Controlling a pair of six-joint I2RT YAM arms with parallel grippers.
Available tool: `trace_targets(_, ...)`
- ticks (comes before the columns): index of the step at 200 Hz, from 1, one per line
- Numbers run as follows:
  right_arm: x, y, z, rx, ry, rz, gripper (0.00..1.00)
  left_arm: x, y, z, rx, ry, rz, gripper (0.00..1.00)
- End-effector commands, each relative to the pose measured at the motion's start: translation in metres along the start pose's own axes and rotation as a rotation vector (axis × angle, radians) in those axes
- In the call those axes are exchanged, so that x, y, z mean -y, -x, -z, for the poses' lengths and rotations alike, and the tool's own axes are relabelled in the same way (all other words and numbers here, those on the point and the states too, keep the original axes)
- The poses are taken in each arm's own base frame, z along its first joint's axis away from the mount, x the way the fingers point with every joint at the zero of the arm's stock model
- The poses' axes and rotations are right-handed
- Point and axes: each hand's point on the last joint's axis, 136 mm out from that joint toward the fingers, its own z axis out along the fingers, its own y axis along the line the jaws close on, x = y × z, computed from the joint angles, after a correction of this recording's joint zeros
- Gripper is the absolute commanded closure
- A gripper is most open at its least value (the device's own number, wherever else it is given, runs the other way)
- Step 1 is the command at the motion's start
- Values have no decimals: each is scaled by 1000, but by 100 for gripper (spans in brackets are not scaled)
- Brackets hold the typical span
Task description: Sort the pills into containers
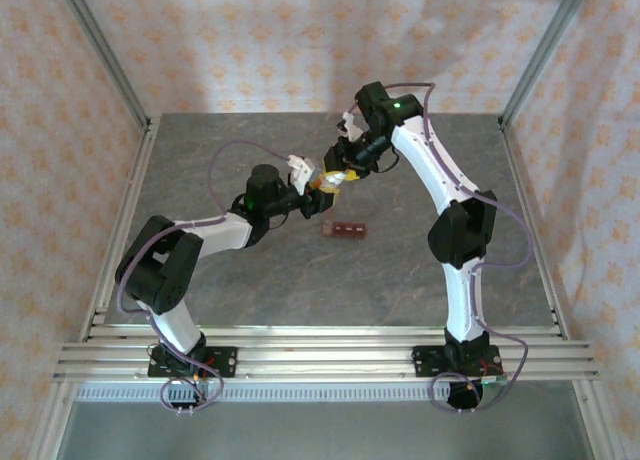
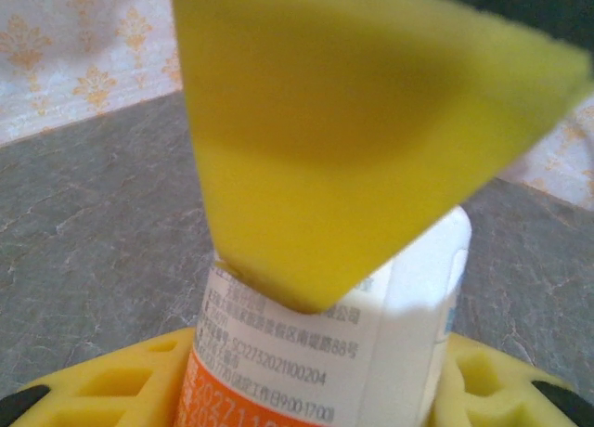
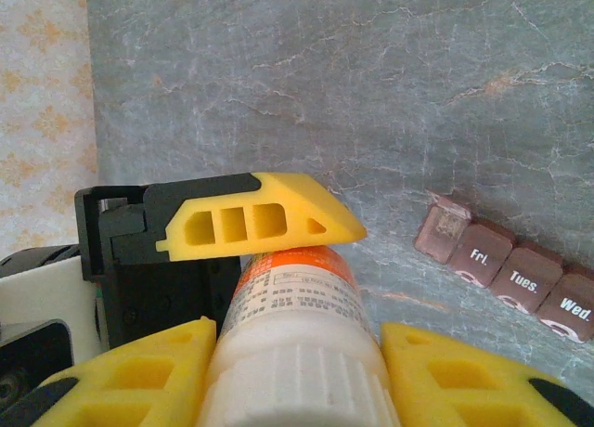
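Observation:
The labelled body (image 3: 302,302) has my right gripper's fingers reaching onto it past the cap, so next I open that gripper, back off and take the ribbed cap (image 3: 299,390) head-on.
A white bottle (image 1: 331,181) with an orange label hangs in the air between both arms, above the middle of the table. My right gripper (image 1: 342,168) is shut on its ribbed cap end (image 3: 297,381), one yellow finger on each side. My left gripper (image 1: 320,187) is shut on the labelled body (image 2: 371,334); one of its fingers (image 3: 260,218) lies flat against the orange end. The right gripper's finger (image 2: 353,148) blocks much of the left wrist view. The containers (image 1: 345,229), a reddish-brown strip with day labels (image 3: 510,269), lie on the table just below. The pills are hidden.
The grey marbled table (image 1: 300,290) is bordered by aluminium rails (image 1: 320,350) at the near edge and patterned walls on the other sides. The container strip lies a short way toward the near side from the joined grippers.

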Motion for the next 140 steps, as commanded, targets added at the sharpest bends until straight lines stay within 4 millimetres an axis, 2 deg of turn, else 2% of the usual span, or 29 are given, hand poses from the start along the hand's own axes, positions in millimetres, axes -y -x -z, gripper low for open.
trace_targets(1,-13,-4,10,10,22,27,72,-1,27,-4,74,-6,-4,69)
trace_targets(33,-12,-3,9,13,20,25,70,1,33,-4,82,-16,0,88)
trace_targets(50,-11,0,11,30,6,20,62,2,34,-3,80,-17,4,100)
trace_targets(88,-9,15,25,109,-5,-18,39,-1,32,-1,78,12,9,100)
trace_targets(116,-9,25,48,191,12,-54,29,-6,32,2,83,41,23,100)
trace_targets(140,-7,24,68,256,17,-73,21,-8,33,3,86,46,50,100)
